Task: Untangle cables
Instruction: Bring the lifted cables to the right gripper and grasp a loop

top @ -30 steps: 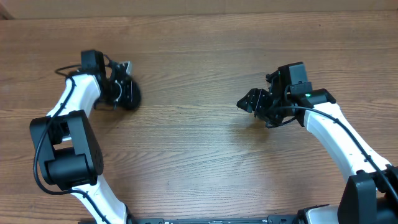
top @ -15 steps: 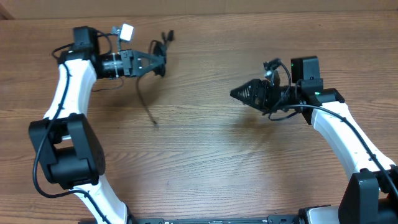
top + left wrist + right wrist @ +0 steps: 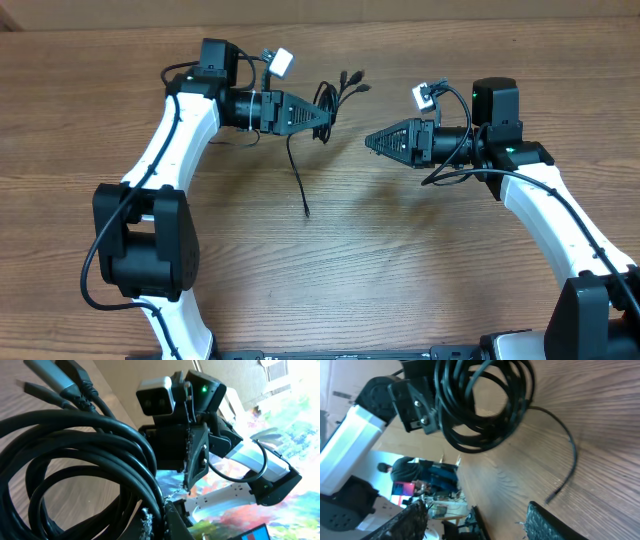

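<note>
I expect the coil (image 3: pixel 142 465) to loosen into a heap that is still tangled when I pull with my right gripper, because the black loops (image 3: pixel 44 466) lie over and across one another.
The cables (image 3: pixel 327 98) are a coil of thin black cords held up off the wooden table (image 3: pixel 330 270) by my left gripper (image 3: pixel 318 114), which is shut on the coil. Plug ends (image 3: pixel 350 80) stick out to the upper right, and one loose tail (image 3: pixel 298 180) hangs down to the table. In the left wrist view the coil (image 3: pixel 75 450) fills the left side. My right gripper (image 3: pixel 372 143) points left at the coil, a short gap away. In the right wrist view its jaws stand wide apart and empty, with the coil (image 3: pixel 485 415) beyond them.
The loose tail's plug end (image 3: pixel 551 497) rests on the table below the coil. The table's far edge (image 3: pixel 320 20) runs along the top of the overhead view. Both white arms reach in from the front corners.
My left gripper has lifted the coil from the far left of the table and swung it right toward the middle. My right gripper has turned left and risen toward it.
</note>
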Tool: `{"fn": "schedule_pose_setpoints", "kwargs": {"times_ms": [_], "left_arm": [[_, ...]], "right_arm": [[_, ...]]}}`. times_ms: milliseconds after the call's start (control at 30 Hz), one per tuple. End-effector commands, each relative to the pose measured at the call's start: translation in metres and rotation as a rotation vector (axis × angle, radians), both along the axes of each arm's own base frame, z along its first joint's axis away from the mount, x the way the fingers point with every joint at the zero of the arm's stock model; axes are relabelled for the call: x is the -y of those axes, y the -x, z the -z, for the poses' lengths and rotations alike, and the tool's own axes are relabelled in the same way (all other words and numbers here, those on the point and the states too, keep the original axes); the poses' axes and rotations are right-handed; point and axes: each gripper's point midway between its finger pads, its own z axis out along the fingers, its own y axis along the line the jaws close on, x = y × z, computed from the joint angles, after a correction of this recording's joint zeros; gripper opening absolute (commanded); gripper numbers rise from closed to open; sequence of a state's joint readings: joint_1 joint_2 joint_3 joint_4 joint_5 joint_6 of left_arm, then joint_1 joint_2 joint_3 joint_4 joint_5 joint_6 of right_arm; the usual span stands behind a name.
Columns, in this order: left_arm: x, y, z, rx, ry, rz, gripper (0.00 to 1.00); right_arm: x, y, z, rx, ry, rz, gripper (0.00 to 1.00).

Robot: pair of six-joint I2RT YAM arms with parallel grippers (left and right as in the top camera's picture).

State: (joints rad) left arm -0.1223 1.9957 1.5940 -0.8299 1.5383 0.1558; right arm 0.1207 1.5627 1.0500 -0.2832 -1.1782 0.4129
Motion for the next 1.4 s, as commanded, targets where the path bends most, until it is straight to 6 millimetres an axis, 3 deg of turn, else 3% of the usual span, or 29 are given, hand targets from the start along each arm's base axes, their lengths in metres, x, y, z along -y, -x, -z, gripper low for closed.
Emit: {"fn": "schedule_pose_setpoints", "kwargs": {"times_ms": [0, 133, 400, 733, 1167, 1367], "left_arm": [[0.006, 0.005, -0.011, -0.045, 0.036, 0.031, 0.04], [0.008, 0.006, -0.012, -0.134, 0.025, 0.035, 0.04], [0.009, 0.006, -0.011, -0.333, -0.002, 0.034, 0.04], [0.011, 0.008, -0.012, -0.489, -0.025, 0.039, 0.04], [0.019, 0.013, -0.012, -0.513, -0.033, 0.060, 0.04], [0.024, 0.017, -0.011, -0.519, -0.038, 0.072, 0.04]], "right_arm": [[-0.005, 0.006, -0.015, 0.049, -0.054, -0.065, 0.67], [-0.006, 0.007, -0.020, 0.162, -0.058, -0.102, 0.72], [-0.005, -0.004, -0.009, 0.214, 0.015, -0.051, 0.64], [-0.032, -0.011, 0.012, 0.242, 0.164, 0.006, 0.39], [-0.055, -0.028, 0.010, 0.241, 0.216, 0.143, 0.41], [-0.048, -0.043, 0.012, 0.184, 0.238, 0.262, 0.41]]}}
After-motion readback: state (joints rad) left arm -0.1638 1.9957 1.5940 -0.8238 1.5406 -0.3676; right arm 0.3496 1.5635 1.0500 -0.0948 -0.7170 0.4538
